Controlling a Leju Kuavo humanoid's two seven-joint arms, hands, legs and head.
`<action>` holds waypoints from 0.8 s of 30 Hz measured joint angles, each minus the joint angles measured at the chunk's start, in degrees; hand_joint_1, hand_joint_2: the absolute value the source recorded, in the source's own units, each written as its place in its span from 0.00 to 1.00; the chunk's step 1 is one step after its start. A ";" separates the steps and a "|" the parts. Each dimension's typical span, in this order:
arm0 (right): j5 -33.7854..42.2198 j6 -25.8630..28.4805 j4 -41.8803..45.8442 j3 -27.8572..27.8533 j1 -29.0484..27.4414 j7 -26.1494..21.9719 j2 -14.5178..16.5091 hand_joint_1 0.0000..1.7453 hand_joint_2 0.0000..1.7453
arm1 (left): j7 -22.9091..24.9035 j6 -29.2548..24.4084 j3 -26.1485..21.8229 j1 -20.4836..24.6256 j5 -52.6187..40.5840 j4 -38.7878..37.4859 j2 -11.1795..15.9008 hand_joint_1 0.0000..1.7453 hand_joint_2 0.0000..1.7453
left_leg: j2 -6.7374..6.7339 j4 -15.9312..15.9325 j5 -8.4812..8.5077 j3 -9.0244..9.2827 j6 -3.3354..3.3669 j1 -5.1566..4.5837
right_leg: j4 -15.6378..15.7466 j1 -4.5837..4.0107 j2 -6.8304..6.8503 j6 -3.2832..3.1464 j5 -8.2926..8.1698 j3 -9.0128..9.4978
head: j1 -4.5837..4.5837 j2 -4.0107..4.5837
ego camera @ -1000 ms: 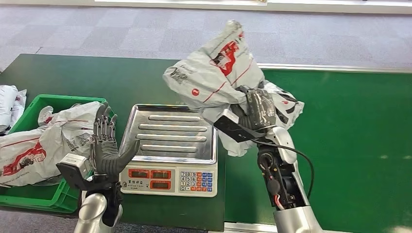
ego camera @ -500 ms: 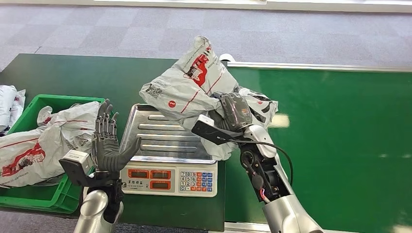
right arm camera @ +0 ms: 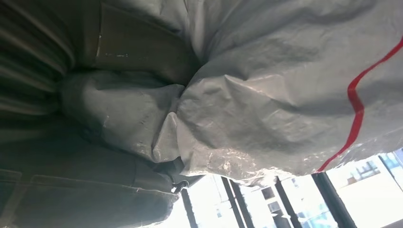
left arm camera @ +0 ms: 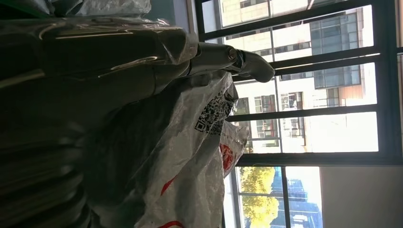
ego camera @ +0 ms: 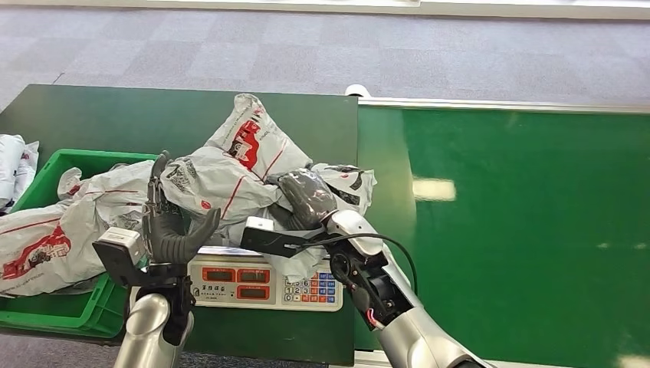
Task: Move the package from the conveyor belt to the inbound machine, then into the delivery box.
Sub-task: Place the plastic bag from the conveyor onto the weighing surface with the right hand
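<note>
Slack creases (ego camera: 208, 182) run across the grey package (ego camera: 260, 149). The package will bunch up in my left gripper because of them, and its body will hang down when I lift it.
A crumpled grey-white package (ego camera: 230, 172) with red print hangs over the tray of the weighing scale (ego camera: 264, 284), hiding most of the tray. My right hand (ego camera: 308, 198) grips it from the right side, fingers wrapped in the plastic. The right wrist view shows the package (right arm camera: 266, 104) bunched tight against the palm. My left hand (ego camera: 170, 230) stands upright at the scale's left edge, fingers apart and holding nothing. The package's left end overlaps those fingers. In the left wrist view the package (left arm camera: 190, 156) sits right beside the left hand (left arm camera: 95, 71).
A green crate (ego camera: 46, 165) at the left holds another grey package (ego camera: 69, 222). More white bags (ego camera: 15, 161) lie at the far left edge. The green conveyor belt (ego camera: 521, 207) stretches to the right. The dark green table carries the scale and crate.
My right arm has swung left and down, carrying the package from above the belt's edge to over the scale tray. The left hand has barely moved.
</note>
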State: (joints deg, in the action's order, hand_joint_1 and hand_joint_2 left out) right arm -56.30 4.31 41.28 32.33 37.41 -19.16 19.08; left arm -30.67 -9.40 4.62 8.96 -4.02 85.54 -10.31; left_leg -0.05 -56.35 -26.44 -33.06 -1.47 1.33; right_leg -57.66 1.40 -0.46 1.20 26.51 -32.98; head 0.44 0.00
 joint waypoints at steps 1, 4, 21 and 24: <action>0.23 -0.06 -0.70 0.53 0.25 -0.13 0.13 1.00 1.00 | -0.03 -0.09 -0.15 0.10 0.03 -0.01 0.01 0.00 1.00 | 0.00 0.00 0.00 0.00 0.00 -0.01 | 0.00 0.01 0.00 0.00 0.00 0.00 | -0.01 0.00; 1.22 -0.03 -2.63 1.96 1.04 -0.67 0.36 1.00 1.00 | -0.29 -0.45 -0.68 0.18 0.33 -0.03 0.03 0.00 1.00 | 0.02 -0.01 0.00 0.00 0.01 -0.02 | 0.00 0.03 0.01 0.01 -0.01 0.01 | -0.01 0.00; 6.31 0.36 -7.14 7.64 3.39 0.38 0.81 0.00 1.00 | -1.21 -1.72 -3.11 0.24 0.67 -0.03 0.30 0.00 1.00 | 0.02 -0.01 0.00 0.01 0.00 -0.01 | 0.00 0.01 0.00 0.01 -0.01 0.00 | 0.00 0.00; 6.56 0.71 -7.65 7.97 3.67 0.46 0.81 0.00 1.00 | -1.26 -1.81 -3.42 0.24 0.67 -0.03 0.34 0.00 1.00 | 0.02 -0.01 0.00 0.01 0.00 -0.01 | 0.00 0.01 0.00 0.01 -0.01 0.00 | 0.01 0.00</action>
State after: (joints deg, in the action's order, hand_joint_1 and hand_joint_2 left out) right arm -49.75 5.02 33.63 40.29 41.07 -18.70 19.89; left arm -31.93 -11.21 1.20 9.19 -3.34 85.50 -9.97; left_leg -0.04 -56.36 -26.44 -33.06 -1.46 1.32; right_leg -57.66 1.41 -0.46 1.21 26.49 -32.99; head 0.45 0.00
